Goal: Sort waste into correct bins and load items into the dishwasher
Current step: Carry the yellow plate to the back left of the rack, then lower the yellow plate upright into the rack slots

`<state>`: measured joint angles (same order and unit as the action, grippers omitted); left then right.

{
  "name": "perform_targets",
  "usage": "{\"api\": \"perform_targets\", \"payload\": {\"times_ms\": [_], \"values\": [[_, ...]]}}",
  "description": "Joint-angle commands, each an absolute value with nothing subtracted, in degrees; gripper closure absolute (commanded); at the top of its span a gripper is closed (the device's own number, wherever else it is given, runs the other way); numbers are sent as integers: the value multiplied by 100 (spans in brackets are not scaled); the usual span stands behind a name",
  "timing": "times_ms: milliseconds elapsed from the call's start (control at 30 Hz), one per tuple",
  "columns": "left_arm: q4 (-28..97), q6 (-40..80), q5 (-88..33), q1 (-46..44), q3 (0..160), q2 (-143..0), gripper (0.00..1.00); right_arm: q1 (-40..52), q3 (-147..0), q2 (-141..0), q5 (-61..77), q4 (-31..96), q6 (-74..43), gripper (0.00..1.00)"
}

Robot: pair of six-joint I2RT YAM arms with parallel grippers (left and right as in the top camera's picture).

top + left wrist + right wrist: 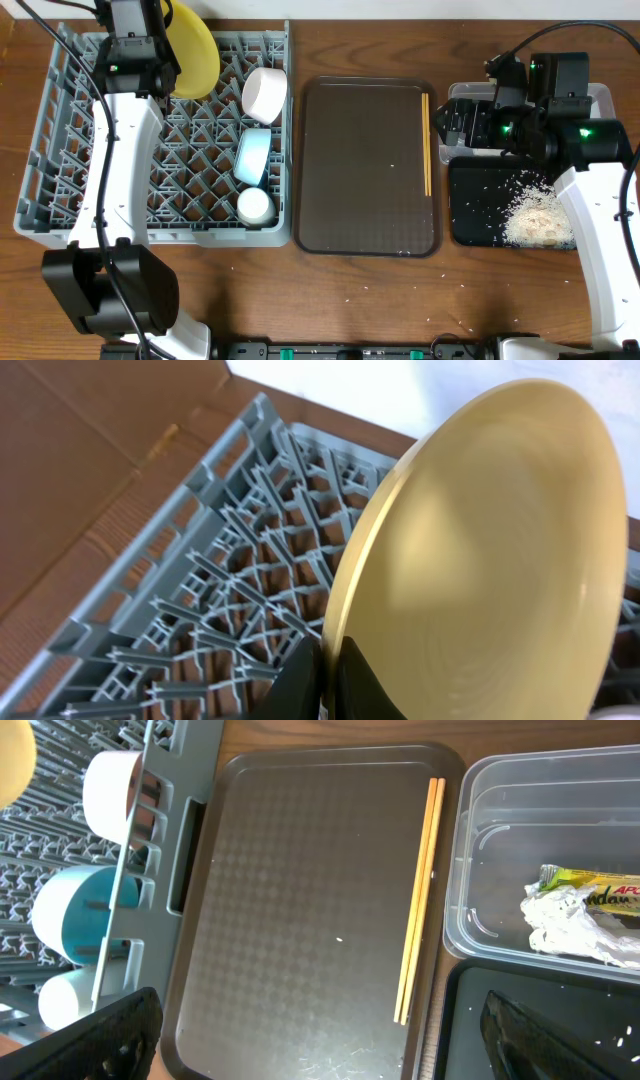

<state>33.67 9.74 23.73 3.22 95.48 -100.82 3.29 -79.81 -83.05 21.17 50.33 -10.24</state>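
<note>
The yellow plate (195,50) leans over the wires and sticks out past the rack's back edge, so next my left gripper should bring the plate in from that edge and lower it upright next to the white bowl.
My left gripper (328,670) is shut on the rim of the yellow plate (480,560) and holds it on edge over the back of the grey dish rack (60,130); the plate also shows in the overhead view (195,55). In the rack lie a white bowl (265,93), a light blue bowl (252,155) and a white cup (254,206). The chopsticks (418,890) lie along the brown tray's right edge. My right gripper (320,1030) is open and empty above the tray. The clear container (480,810) holds the snack wrapper (590,895). Rice crumbs (535,215) lie in the black tray (470,200).
The brown serving tray (365,170) sits between the rack and the two bins. A few loose crumbs are scattered on the wooden table in front of the trays. Crumpled white paper (565,925) lies with the wrapper in the clear container.
</note>
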Motion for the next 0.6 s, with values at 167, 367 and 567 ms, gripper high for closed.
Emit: {"api": "perform_targets", "payload": {"times_ms": [167,367,567], "values": [[3177,556,2749,331,9564,-10370,92,340,-8016,-8326,2139,5041,-1004,1],[3122,558,2818,303,9546,-10558,93,340,-8016,-8326,2139,5041,-1004,1],[2963,556,2816,154,9546,-10567,93,340,-8016,-8326,2139,5041,-1004,1]]}}
